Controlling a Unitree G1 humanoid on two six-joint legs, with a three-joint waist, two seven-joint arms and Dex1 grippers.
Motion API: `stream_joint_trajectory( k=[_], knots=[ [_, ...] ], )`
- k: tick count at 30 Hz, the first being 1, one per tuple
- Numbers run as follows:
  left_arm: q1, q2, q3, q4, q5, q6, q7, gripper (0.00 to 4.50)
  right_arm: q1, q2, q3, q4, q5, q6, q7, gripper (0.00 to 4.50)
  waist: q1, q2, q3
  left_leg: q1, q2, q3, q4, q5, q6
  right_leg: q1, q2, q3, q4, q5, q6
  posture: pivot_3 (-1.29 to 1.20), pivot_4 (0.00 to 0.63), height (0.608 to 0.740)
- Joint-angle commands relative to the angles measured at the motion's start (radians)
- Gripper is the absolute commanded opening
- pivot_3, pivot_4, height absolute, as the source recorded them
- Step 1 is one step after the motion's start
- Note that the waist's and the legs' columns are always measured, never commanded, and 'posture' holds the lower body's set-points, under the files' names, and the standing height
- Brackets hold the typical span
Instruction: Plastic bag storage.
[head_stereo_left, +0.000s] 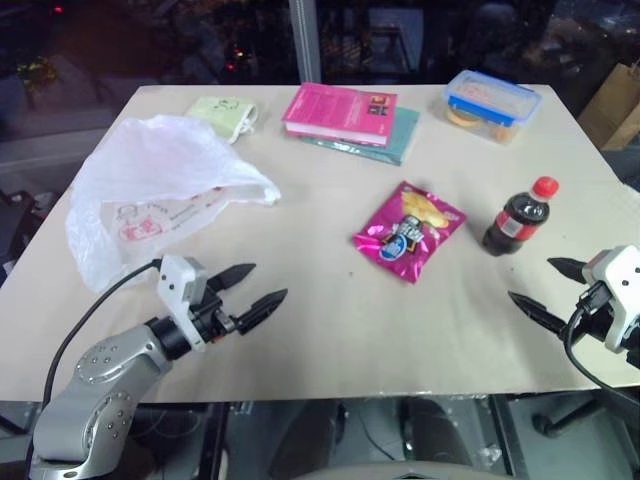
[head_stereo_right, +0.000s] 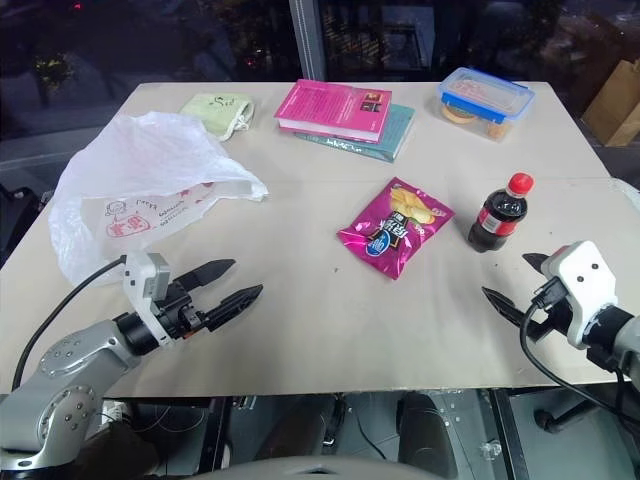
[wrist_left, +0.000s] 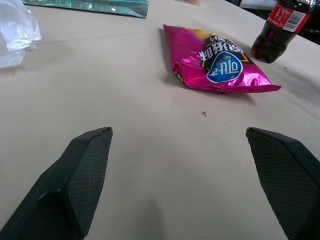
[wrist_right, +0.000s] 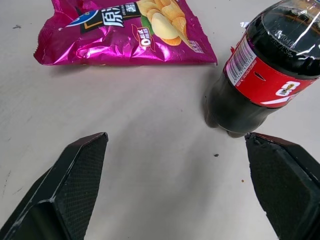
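The upper layer of the plastic bag is raised above its printed layer (head_stereo_left: 150, 221), so I should keep moving my open left gripper toward the upper layer's edge (head_stereo_left: 186, 187) until its fingers pinch that edge.
The plastic bag (head_stereo_left: 160, 190) is a large crinkly translucent white bag with red print, lying spread on the left part of the table; a corner of it (wrist_left: 17, 32) shows in the left wrist view. My left gripper (head_stereo_left: 252, 290) hovers open over the table just in front of the bag, with nothing between its fingers (wrist_left: 85, 170). Over the table's front right corner my right gripper (head_stereo_left: 545, 290) stands open and empty, near a cola bottle (head_stereo_left: 518, 217).
A magenta crisp packet (head_stereo_left: 410, 232) lies mid-table. At the back are a pink book (head_stereo_left: 340, 112) on a teal book, a pale green pouch (head_stereo_left: 225, 115) and a clear box with a blue lid (head_stereo_left: 492, 103). A brown paper bag (head_stereo_left: 615, 100) stands beyond the right edge.
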Motion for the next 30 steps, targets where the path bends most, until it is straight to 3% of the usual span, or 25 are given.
stream_joint_trajectory(
  k=[1, 6, 10, 13, 15, 19, 22, 25, 30],
  knots=[
    [-0.026, -0.007, 0.021, -0.024, -0.021, -0.002, 0.017, 4.48, -0.03, -0.006, -0.015, -0.048, 0.013, 0.008, -0.019, 4.5, 0.0, 0.0, 0.0, 0.0, 0.0, 0.0, 0.0, 0.0, 0.0, 0.0, 0.0, 0.0, 0.0, 0.0, 0.0, 0.0, 0.15, 0.74],
    [-0.118, -0.042, 0.016, -0.023, -0.069, 0.06, 0.103, 4.48, -0.121, 0.028, 0.016, -0.11, 0.067, 0.054, -0.084, 4.5, 0.0, 0.0, 0.0, 0.0, 0.0, -0.001, 0.0, 0.0, 0.0, 0.0, 0.0, -0.001, 0.0, 0.0, 0.0, 0.0, 0.15, 0.74],
    [-0.182, -0.071, 0.019, -0.025, -0.042, 0.08, 0.212, 4.48, -0.187, 0.055, 0.018, -0.183, 0.237, 0.054, -0.045, 4.5, 0.0, -0.001, 0.001, 0.0, 0.0, -0.001, 0.0, 0.0, 0.0, 0.0, 0.001, -0.001, 0.0, 0.0, 0.0, 0.0, 0.15, 0.74],
    [-0.221, -0.043, 0.033, 0.01, 0.147, 0.014, 0.339, 4.48, -0.21, 0.033, 0.062, -0.223, 0.258, 0.017, 0.004, 4.5, 0.001, -0.002, 0.001, 0.0, 0.0, -0.001, 0.0, 0.0, 0.0, 0.0, 0.001, -0.001, 0.0, 0.001, -0.001, 0.0, 0.15, 0.74],
    [-0.211, 0.043, 0.006, 0.044, 0.37, -0.125, 0.366, 4.48, -0.226, 0.033, 0.093, -0.224, 0.244, -0.007, 0.011, 4.5, -0.001, -0.004, 0.003, 0.0, 0.0, -0.001, 0.0, 0.0, 0.0, 0.0, 0.001, -0.001, 0.0, 0.001, -0.001, 0.0, 0.15, 0.74],
    [-0.178, 0.119, 0.011, 0.121, 0.583, -0.332, 0.382, 4.48, -0.252, 0.038, 0.16, -0.194, 0.195, -0.05, 0.015, 4.5, 0.0, -0.005, 0.004, 0.0, 0.001, 0.002, 0.0, -0.001, 0.0, 0.0, 0.001, 0.001, -0.001, 0.003, -0.004, 0.0, 0.15, 0.74],
    [-0.218, 0.165, 0.025, 0.209, 0.715, -0.338, 0.449, 4.48, -0.252, 0.044, 0.2, -0.177, 0.162, -0.083, 0.02, 4.5, 0.005, -0.006, 0.004, -0.001, 0.0, 0.001, 0.0, -0.001, 0.001, 0.0, 0.0, -0.001, -0.003, 0.003, -0.004, 0.0, 0.15, 0.74],
    [-0.321, 0.279, -0.062, 0.346, 0.891, -0.295, 0.466, 4.48, -0.255, 0.074, 0.253, -0.154, 0.103, -0.132, -0.001, 4.5, 0.004, -0.007, 0.005, -0.002, 0.0, -0.003, 0.0, -0.001, 0.0, -0.002, 0.002, -0.004, -0.002, 0.003, -0.004, 0.0, 0.15, 0.74],
    [-0.514, 0.311, -0.178, 0.583, 0.95, -0.248, 0.416, 4.48, -0.243, 0.101, 0.285, -0.137, 0.044, -0.182, -0.014, 4.5, -0.001, -0.006, 0.005, -0.001, 0.0, -0.001, 0.0, -0.001, 0.001, -0.002, 0.002, -0.003, -0.002, 0.003, 0.003, 0.0, 0.15, 0.74]
  ],
)
